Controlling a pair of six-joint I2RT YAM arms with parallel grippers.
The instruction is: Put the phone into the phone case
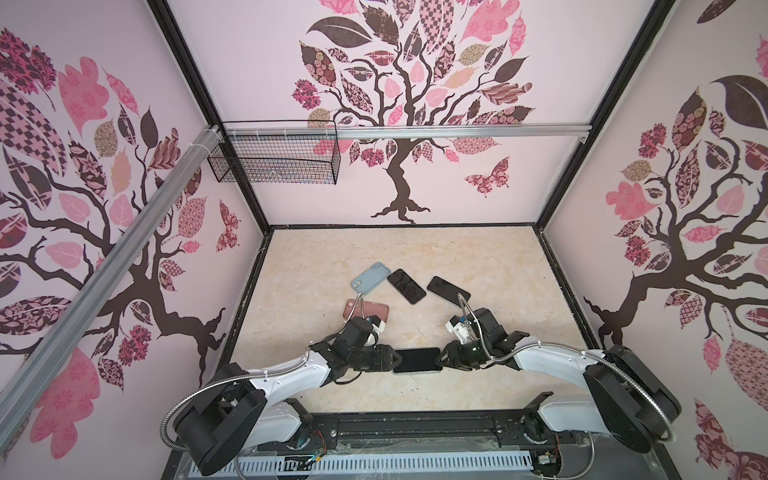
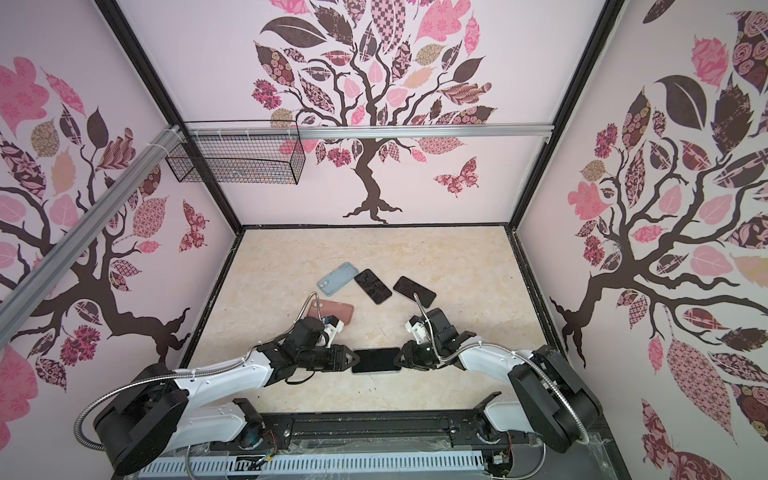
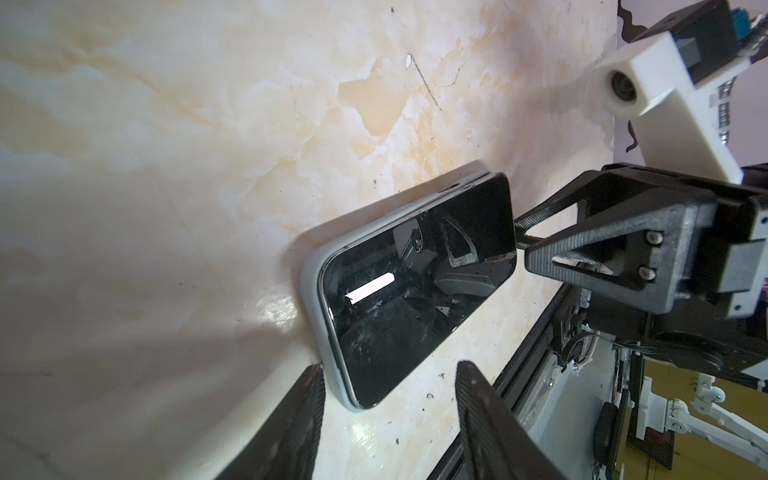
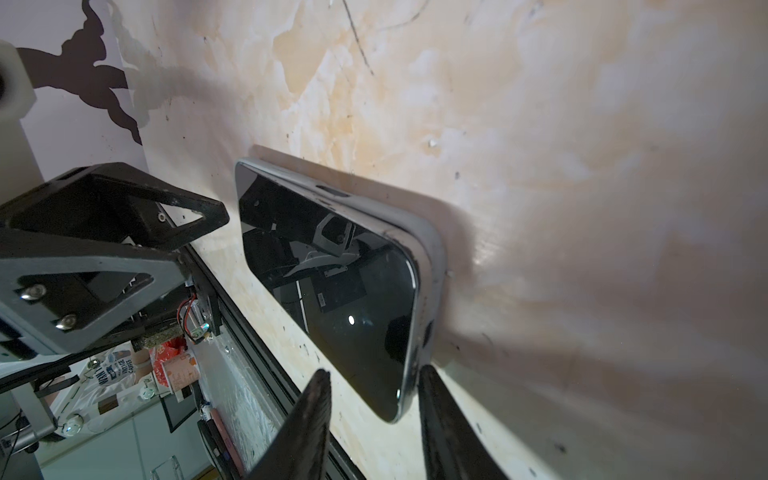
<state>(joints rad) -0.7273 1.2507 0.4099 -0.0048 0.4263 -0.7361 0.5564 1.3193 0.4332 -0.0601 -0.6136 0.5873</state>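
Observation:
Next, my right gripper closes on the phone's near corner while my left gripper steadies the opposite end, because the phone's edge is higher than the case's rim.
A black-screened phone sits only partly in a pale grey phone case near the table's front middle, its right end raised out of the case, seen in both top views. My left gripper stands open at its left end, with a corner of the cased phone between the fingers. At the right end my right gripper is open too. One of its fingertips lies close beside the case's edge, and the phone reaches in between the two.
Farther back lie a light blue case, a pink case partly under the left arm's cable, and two bare black phones. A wire basket hangs on the back wall. A black rail runs along the front.

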